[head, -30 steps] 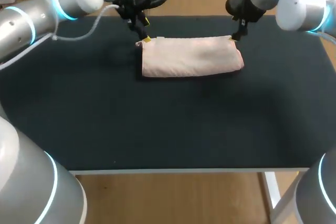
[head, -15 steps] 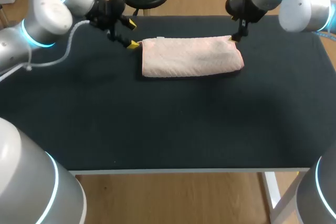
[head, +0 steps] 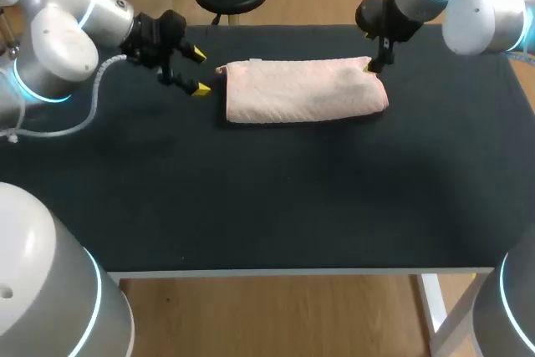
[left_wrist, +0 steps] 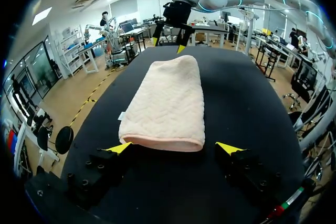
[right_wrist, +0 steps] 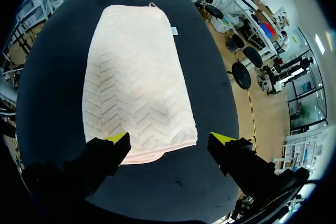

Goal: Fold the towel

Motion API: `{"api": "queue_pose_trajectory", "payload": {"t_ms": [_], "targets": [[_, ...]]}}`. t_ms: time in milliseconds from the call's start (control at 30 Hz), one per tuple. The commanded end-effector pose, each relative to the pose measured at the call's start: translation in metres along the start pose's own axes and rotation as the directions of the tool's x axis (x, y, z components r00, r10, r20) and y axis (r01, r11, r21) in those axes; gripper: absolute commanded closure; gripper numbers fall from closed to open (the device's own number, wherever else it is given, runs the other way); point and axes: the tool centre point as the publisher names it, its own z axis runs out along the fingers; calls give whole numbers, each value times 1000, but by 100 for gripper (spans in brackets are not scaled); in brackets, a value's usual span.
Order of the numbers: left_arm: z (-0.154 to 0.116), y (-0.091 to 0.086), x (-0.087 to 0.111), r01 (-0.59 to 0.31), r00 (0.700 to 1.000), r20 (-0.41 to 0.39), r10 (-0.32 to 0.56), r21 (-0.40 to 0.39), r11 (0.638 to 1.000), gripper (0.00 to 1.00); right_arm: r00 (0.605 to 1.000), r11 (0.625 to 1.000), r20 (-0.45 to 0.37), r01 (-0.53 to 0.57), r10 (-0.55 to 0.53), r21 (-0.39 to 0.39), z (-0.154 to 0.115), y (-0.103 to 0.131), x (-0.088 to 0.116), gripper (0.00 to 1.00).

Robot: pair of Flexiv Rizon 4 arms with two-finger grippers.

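Observation:
I expect the towel's far corner (head: 366, 63) to come up with its layers together and curl inward when I lift it, because stacked layers (right_wrist: 152, 156) show at the towel's end.
A pale pink towel (head: 303, 90) lies folded into a thick oblong on the black table (head: 267, 190), toward the far side. My left gripper (head: 197, 71) is open a short way off the towel's left end, touching nothing. In the left wrist view the towel (left_wrist: 167, 103) stretches away ahead of the open left gripper (left_wrist: 175, 148), with my other gripper (left_wrist: 168, 44) at its far end. My right gripper (head: 373, 62) hangs open just above the towel's far right corner. From the right wrist the towel (right_wrist: 136, 82) runs ahead of the open right gripper (right_wrist: 169, 140), its near edge between the spread tips.
The table's black cloth (head: 251, 206) stretches bare from the towel to the near white edge (head: 301, 272). My two arms come in over the far corners.
My left gripper has pulled back leftward from the towel's far left corner and turned sideways. My right gripper has stayed over the far right corner. The towel has not moved.

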Motion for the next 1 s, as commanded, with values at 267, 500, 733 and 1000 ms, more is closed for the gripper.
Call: {"api": "queue_pose_trajectory", "payload": {"t_ms": [267,500,733,1000], "targets": [[-1,-5,0,8,1000,-3,-8,-31,1000,0,1000,1000,-4,-1,1,8,-8,1,0,0],[-1,-5,0,8,1000,-3,-8,-31,1000,0,1000,1000,-4,-1,1,8,-8,1,0,0],[-1,-5,0,8,1000,-3,-8,-31,1000,0,932,869,-66,-356,356,-343,-21,-13,-14,0],[-1,-5,0,8,1000,-3,-8,-31,1000,0,838,740,-194,-543,511,-397,-38,-16,4,0]]}}
